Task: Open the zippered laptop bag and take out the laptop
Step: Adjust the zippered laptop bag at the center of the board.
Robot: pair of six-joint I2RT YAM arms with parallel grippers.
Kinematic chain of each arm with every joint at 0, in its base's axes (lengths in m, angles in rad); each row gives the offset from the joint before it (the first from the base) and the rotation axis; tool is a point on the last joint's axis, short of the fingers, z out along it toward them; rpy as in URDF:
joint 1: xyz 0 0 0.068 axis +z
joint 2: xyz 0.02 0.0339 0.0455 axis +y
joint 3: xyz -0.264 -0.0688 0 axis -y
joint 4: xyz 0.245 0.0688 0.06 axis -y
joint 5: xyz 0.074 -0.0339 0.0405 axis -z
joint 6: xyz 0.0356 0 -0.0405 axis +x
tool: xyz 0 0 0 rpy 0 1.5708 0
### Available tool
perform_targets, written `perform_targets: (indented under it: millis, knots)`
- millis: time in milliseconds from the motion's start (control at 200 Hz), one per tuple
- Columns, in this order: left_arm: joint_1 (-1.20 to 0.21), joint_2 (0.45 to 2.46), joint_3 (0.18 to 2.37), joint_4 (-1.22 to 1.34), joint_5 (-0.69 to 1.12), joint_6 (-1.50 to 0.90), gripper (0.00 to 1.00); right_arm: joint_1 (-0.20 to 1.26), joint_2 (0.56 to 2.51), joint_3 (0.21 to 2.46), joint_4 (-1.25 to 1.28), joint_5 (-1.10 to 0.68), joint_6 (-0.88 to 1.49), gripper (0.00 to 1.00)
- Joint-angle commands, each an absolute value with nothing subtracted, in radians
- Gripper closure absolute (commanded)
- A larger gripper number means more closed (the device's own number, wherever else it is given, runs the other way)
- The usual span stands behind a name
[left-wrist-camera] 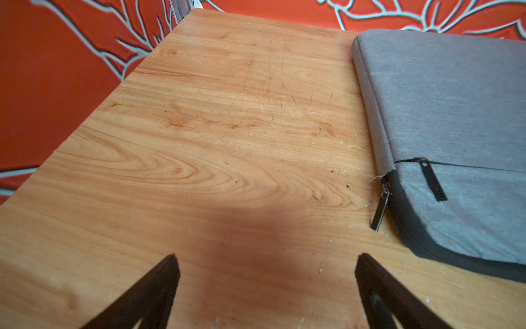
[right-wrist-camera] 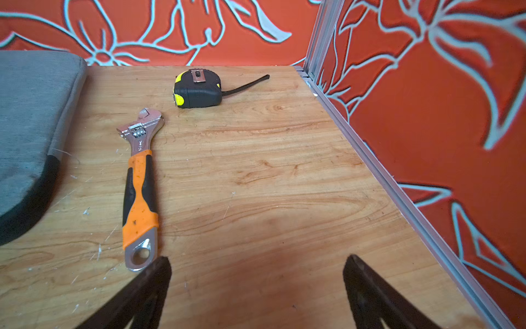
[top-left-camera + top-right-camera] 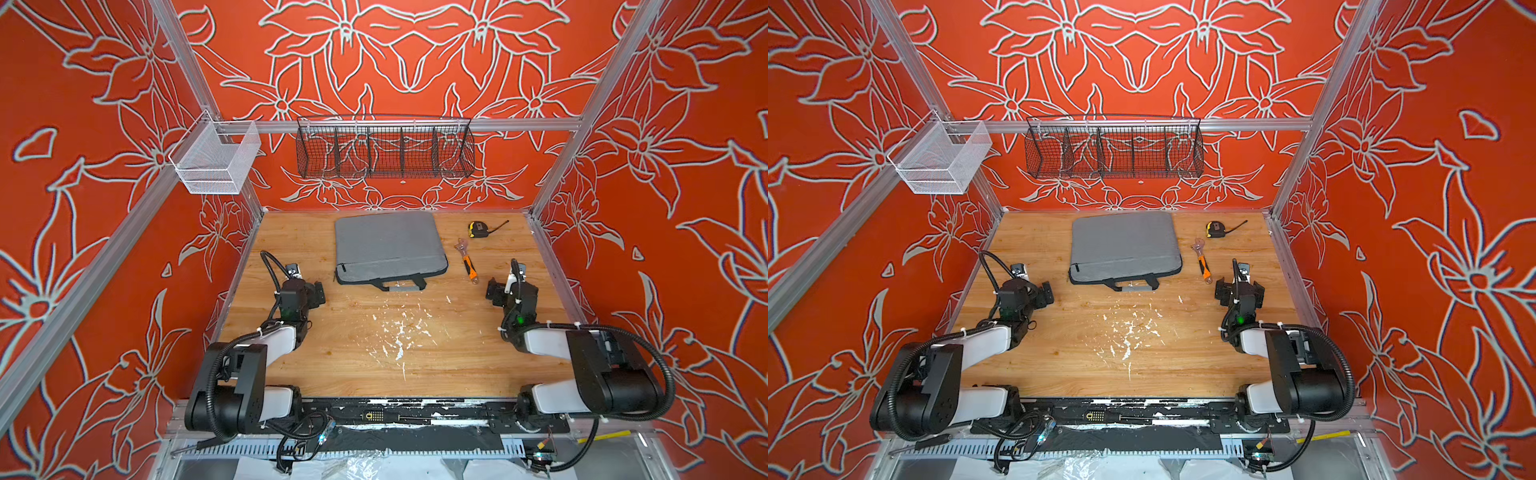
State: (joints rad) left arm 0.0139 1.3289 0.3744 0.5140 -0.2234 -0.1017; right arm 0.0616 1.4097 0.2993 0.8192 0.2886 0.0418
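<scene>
The grey laptop bag still has a thick, straight side. The whole bag will therefore slide around and stay flat when I pull on its corner.
The grey fabric laptop bag lies flat and zipped at the back middle of the wooden table, its black carry handle toward me. In the left wrist view its corner shows the main zipper pull hanging onto the table and a pocket zipper pull. The laptop is hidden. My left gripper stands open over bare wood, left of the bag's near corner. My right gripper is open too, right of the bag and just in front and to the right of the wrench's handle end.
An orange-handled adjustable wrench lies right of the bag, with a black and yellow tape measure behind it. A black wire basket and a white mesh basket hang on the frame. White flecks dot the table's middle.
</scene>
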Motion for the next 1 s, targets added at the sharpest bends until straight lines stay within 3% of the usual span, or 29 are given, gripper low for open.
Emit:
perform_targets:
  millis: [0, 666, 776, 891, 941, 996]
  knots:
    - [0.012, 1.332, 0.385, 0.514, -0.224, -0.1, 0.03, 0.066, 1.405, 0.301, 0.824, 0.306, 0.046, 0.02]
    - [0.013, 1.332, 0.385, 0.515, -0.224, -0.1, 0.03, 0.066, 1.392, 0.297, 0.838, 0.297, 0.039, 0.03]
    - [0.013, 1.332, 0.385, 0.515, -0.222, -0.1, 0.03, 0.066, 1.317, 0.337, 0.707, 0.26, 0.023, 0.03]
    - [0.013, 1.329, 0.383, 0.515, -0.222, -0.1, 0.03, 0.067, 1.184, 0.47, 0.344, 0.281, 0.084, 0.03]
    - [0.013, 1.306, 0.392, 0.498, -0.226, -0.1, 0.03, 0.067, 1.147, 0.527, 0.212, 0.271, 0.131, 0.07]
    - [0.013, 1.241, 0.474, 0.31, -0.253, -0.121, 0.03, 0.069, 1.119, 0.582, 0.094, 0.238, 0.198, 0.15]
